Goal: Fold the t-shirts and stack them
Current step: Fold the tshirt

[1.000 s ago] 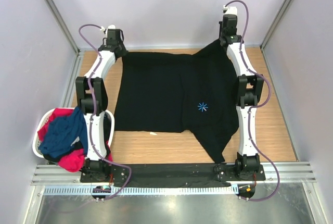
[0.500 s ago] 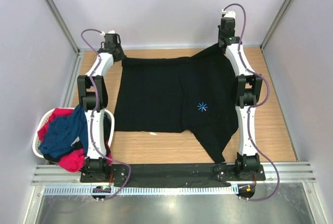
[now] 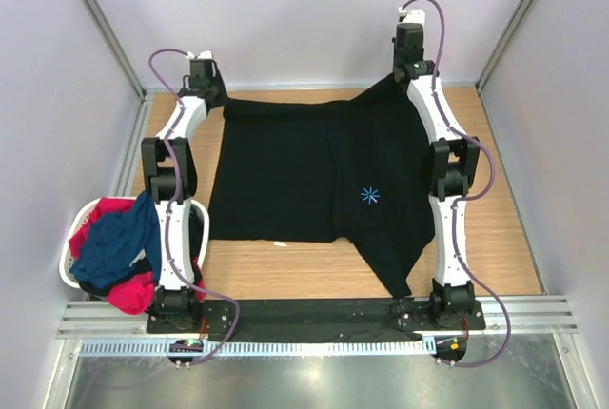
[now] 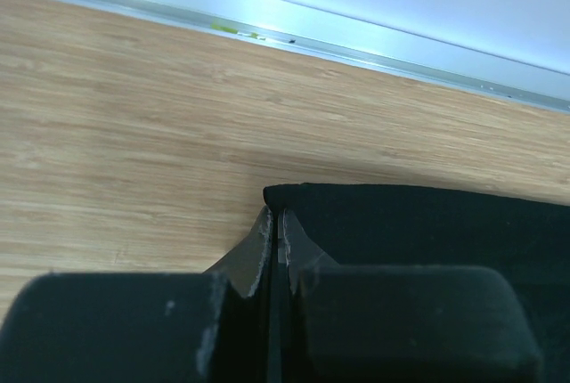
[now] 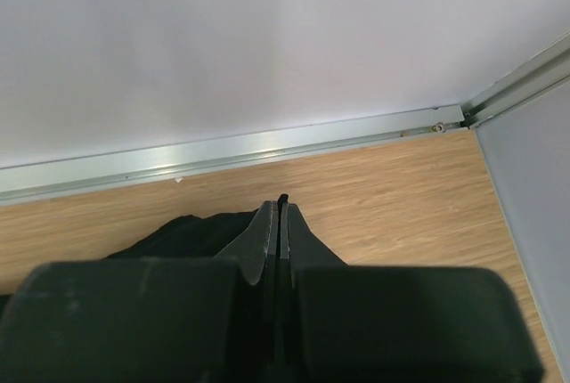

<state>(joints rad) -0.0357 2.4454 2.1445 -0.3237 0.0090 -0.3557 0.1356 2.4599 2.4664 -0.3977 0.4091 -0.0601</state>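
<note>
My left gripper should raise that corner toward the metal bar (image 3: 240, 87) before I lay the t-shirt's edge flat, because the black t-shirt's far edge (image 3: 304, 107) slopes down to my left gripper.
The large black t-shirt (image 3: 295, 171) with a light-blue starburst mark (image 3: 370, 195) lies spread on the wooden table. Its right part hangs lifted towards the far wall. My left gripper (image 3: 221, 103) is shut on the shirt's far left corner (image 4: 294, 198), low at the table. My right gripper (image 3: 404, 71) is shut on a far right edge of the shirt (image 5: 282, 199), raised near the back wall. The navy blue t-shirt (image 3: 116, 243) and the red-pink t-shirt (image 3: 128, 292) lie heaped in the white basket (image 3: 68, 266) at the near left.
A metal rail (image 3: 314, 87) runs along the far wall. Bare wood (image 3: 295, 271) shows in front of the shirt and at the far right corner (image 5: 419, 187). A black mat (image 3: 314, 319) and the arm bases are at the near edge.
My right gripper has risen and moved towards the back wall, lifting the shirt's right part. My left gripper has lowered the far left corner slightly towards the table.
</note>
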